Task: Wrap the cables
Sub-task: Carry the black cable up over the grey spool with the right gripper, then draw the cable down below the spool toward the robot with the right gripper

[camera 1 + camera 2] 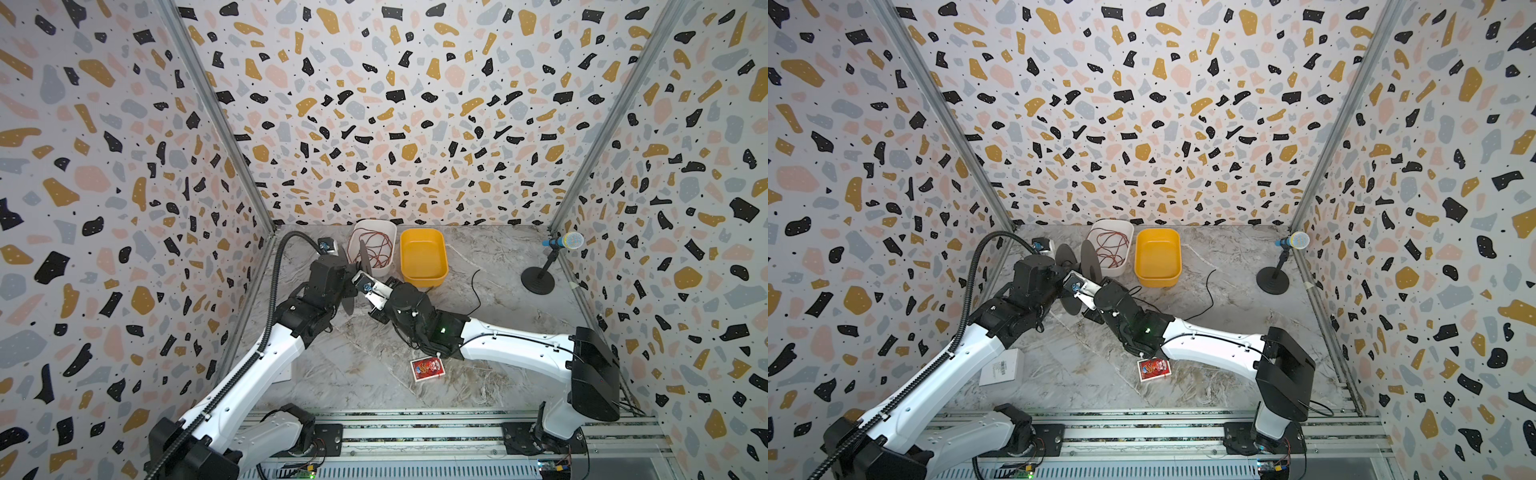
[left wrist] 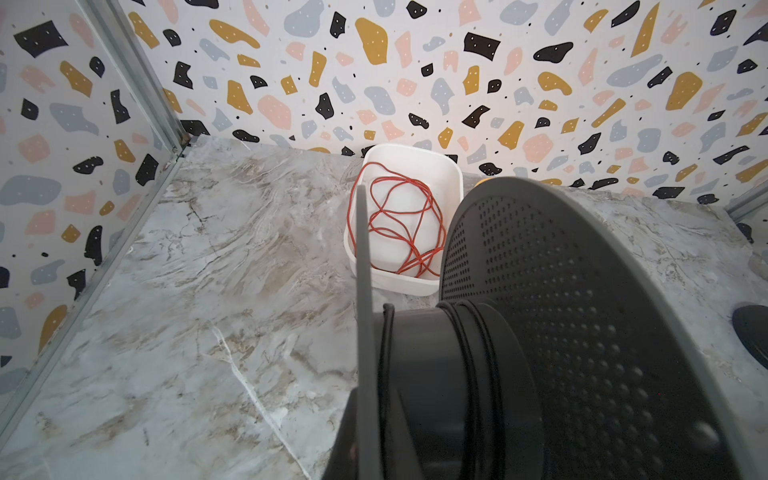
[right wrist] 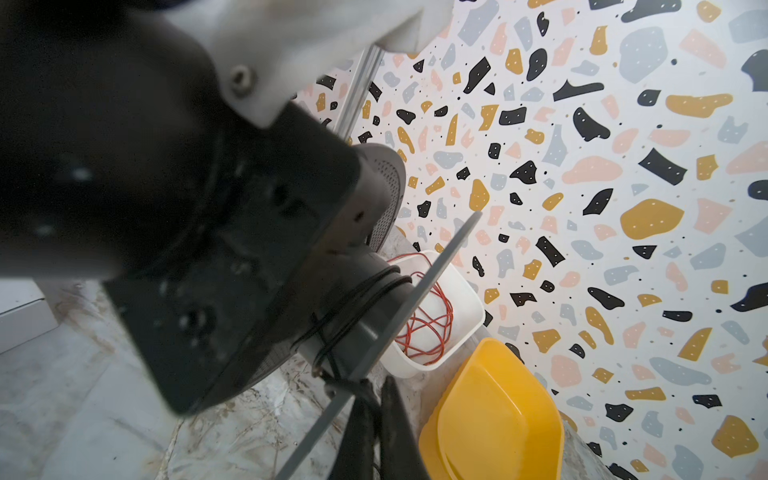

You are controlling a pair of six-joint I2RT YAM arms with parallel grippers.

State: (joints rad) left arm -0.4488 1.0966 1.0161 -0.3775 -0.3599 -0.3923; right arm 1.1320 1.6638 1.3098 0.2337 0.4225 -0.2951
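Note:
The black cable lies on the spool's hub [image 2: 432,360] between its discs, so the robot's right gripper should keep carrying it over the spool and then draw it down below the spool.
My left gripper [image 1: 351,277] holds a dark grey spool [image 1: 360,266] upright above the table, in front of the tubs. In the left wrist view the left gripper [image 2: 365,415] is shut on the spool's thin flange [image 2: 361,270]. A few turns of the black cable [image 2: 473,353] lie round the hub, beside the perforated flange [image 2: 582,311]. In the right wrist view the cable [image 3: 357,299] runs off the hub down to my right gripper [image 3: 377,382], which is shut on it just under the flange edge. The cable's slack [image 1: 476,291] trails over the table to the right.
A white tub [image 1: 390,232] holding a tangled reddish wire [image 1: 376,249] stands at the back, with a yellow tub [image 1: 423,257] beside it. A microphone on a round stand [image 1: 538,280] is at the right wall. A red packet [image 1: 427,368] and a white box [image 1: 1000,368] lie nearer the front.

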